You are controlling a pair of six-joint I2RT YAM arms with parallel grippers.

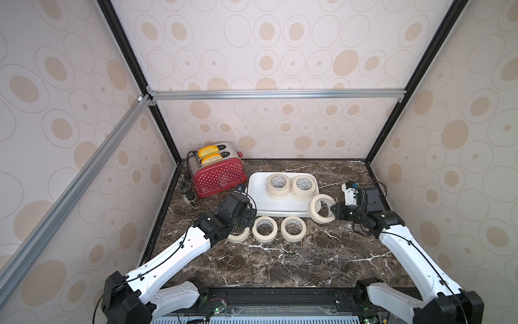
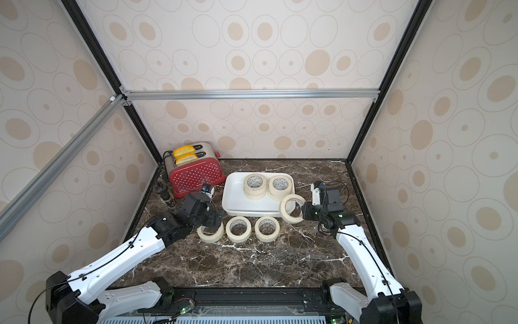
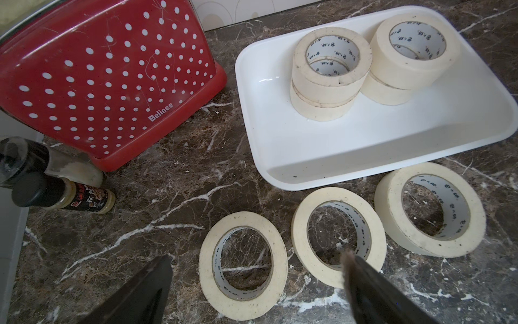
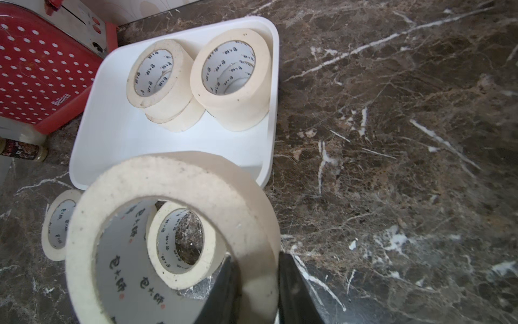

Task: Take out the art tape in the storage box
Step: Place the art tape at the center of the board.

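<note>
The marble at the row's end is clear for the held roll, so my right gripper goes on lowering the roll there until it lies flat.
The white storage box sits mid-table and holds two short stacks of cream art tape. Three more rolls lie flat in a row on the marble in front of it; the leftmost is partly hidden by my left arm. My left gripper hangs open over that leftmost roll, touching nothing. My right gripper is shut on the wall of a tilted roll, lifted at the box's right front corner.
A red white-dotted toaster stands at the back left, close to the box. Small spice bottles stand beside it against the left wall. Patterned walls close the table on three sides.
</note>
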